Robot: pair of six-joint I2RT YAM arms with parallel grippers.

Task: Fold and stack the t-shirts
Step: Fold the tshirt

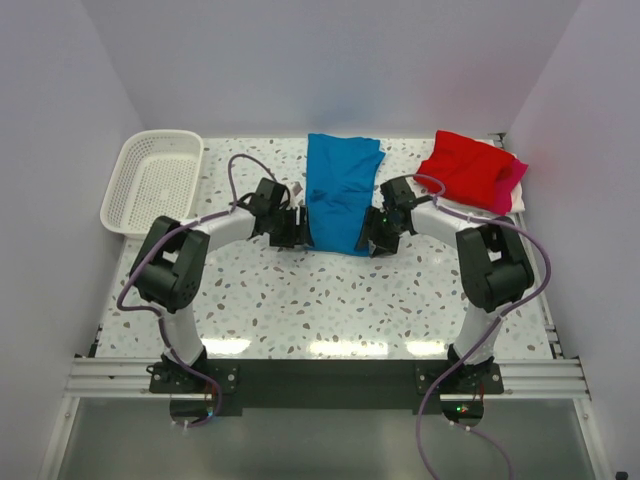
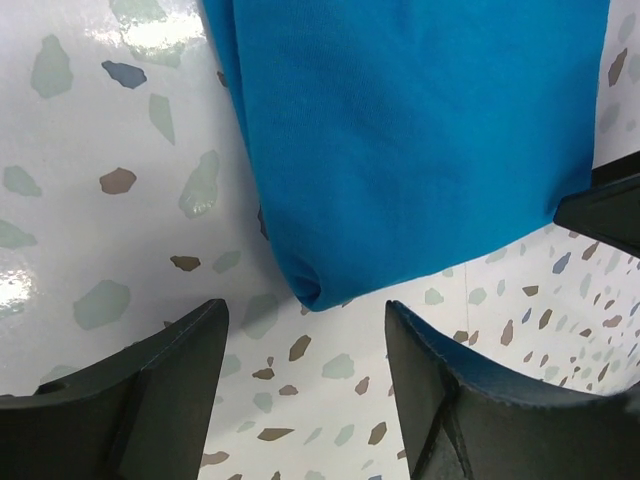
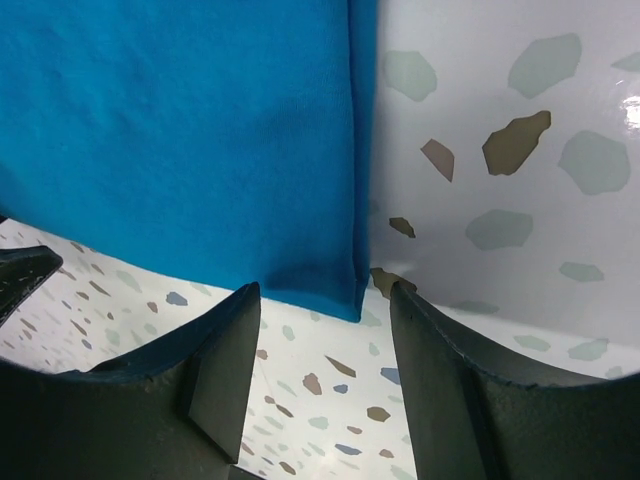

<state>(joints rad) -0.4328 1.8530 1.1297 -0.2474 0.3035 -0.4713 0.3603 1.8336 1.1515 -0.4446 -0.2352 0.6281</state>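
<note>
The blue t-shirt's near corner (image 2: 313,297) is only just between my left gripper's fingers. My left gripper is already open and should go farther over that corner (image 2: 318,278) before it closes.
A bright blue t-shirt (image 1: 342,190), folded into a long strip, lies on the table at centre back. My left gripper (image 1: 296,228) is open at its near left corner, the corner (image 2: 312,290) just beyond the fingertips. My right gripper (image 1: 374,235) is open at its near right corner (image 3: 340,295). Neither holds cloth. A folded red t-shirt (image 1: 466,165) lies at the back right on top of a magenta-pink one (image 1: 508,190), of which only an edge shows.
A white plastic mesh basket (image 1: 155,182) stands at the back left. White walls close in the table on three sides. The speckled table top (image 1: 330,300) lies between the blue shirt and the arm bases.
</note>
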